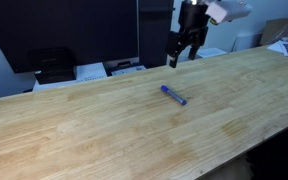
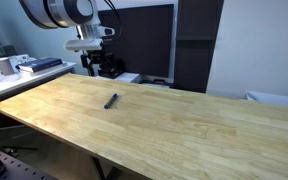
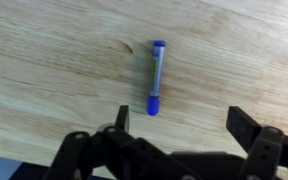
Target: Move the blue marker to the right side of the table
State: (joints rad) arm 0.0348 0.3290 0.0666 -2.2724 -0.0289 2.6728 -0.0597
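Next, my open gripper moves over the marker's middle [image 1: 173, 95] and centres it before going down, because the blue marker [image 3: 153, 100] is ahead of the gripper and nearer to one finger.
The blue marker [image 1: 173, 95] lies flat on the light wood table [image 1: 104, 130], near its middle. It also shows in an exterior view [image 2: 111, 100] and in the wrist view [image 3: 156, 77], lying lengthwise with its cap end nearest the jaws. My gripper [image 1: 180, 54] hangs above the table's far edge, well clear of the marker; it also shows in an exterior view [image 2: 97, 68]. In the wrist view the gripper [image 3: 184, 122] is open and empty, with the marker just beyond the fingers, toward the left finger.
Black boxes and white papers [image 1: 89, 71] sit behind the table's far edge. A dark monitor or panel [image 2: 144, 40] stands behind the table. Cluttered items [image 2: 14, 66] lie on a side surface at one end.
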